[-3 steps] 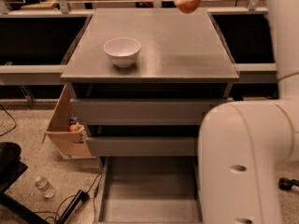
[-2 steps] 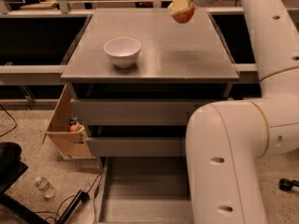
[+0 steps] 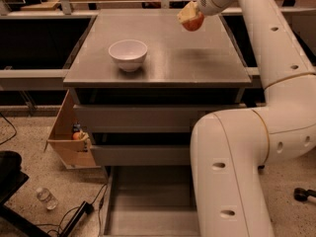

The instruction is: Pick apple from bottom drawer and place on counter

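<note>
My gripper should keep moving toward the open space (image 3: 166, 41) near the white bowl, as the apple (image 3: 191, 23) hangs clear above the counter, and let go once the apple rests.
My gripper (image 3: 190, 16) is high over the right rear part of the counter (image 3: 197, 58), at the end of the white arm that curves up from the lower right. It is shut on the apple (image 3: 192, 22), a small red apple that shows below the pale fingers and hangs clear above the grey top. The bottom drawer (image 3: 148, 201) is pulled out at the foot of the cabinet, and the floor that shows is bare. The arm hides its right part.
A white bowl (image 3: 128, 54) stands on the left of the counter. Two closed grey drawers (image 3: 148, 117) sit under the top. A wooden box (image 3: 69, 137) leans at the cabinet's left. A plastic bottle (image 3: 47, 197) and cables lie on the floor.
The gripper with the apple has moved down and toward the front over the counter's right rear. The arm has swung a little left in the view.
</note>
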### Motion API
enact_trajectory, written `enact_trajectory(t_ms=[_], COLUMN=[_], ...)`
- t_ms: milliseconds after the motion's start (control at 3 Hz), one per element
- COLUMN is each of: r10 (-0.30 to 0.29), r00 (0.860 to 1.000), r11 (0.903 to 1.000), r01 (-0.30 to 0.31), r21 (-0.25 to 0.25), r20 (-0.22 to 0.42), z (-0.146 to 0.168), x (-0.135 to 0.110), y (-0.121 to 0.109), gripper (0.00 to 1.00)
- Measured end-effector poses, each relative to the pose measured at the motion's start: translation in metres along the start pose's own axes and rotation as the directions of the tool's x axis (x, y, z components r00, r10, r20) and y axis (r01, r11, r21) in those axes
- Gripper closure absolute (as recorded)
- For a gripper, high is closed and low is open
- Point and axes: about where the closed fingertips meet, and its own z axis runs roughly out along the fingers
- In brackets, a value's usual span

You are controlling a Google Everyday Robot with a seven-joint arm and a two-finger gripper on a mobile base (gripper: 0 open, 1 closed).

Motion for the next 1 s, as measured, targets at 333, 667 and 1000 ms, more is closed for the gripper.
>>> enact_trajectory(t_ms=[333,667,1000], r10=[0.027,0.049,0.059], r00=[0.999,0.999,0.998], r11=[0.9996,0.9988,0.9982], r01=[-0.027,-0.049,-0.059], r21=[0.008,0.001,0.006], r20=[0.022,0.021,0.020], z=[0.022,0.045,0.071], x=[-0.010,-0.020,-0.023], y=[0.010,0.032,0.045], gripper=[1.00,1.00,1.00])
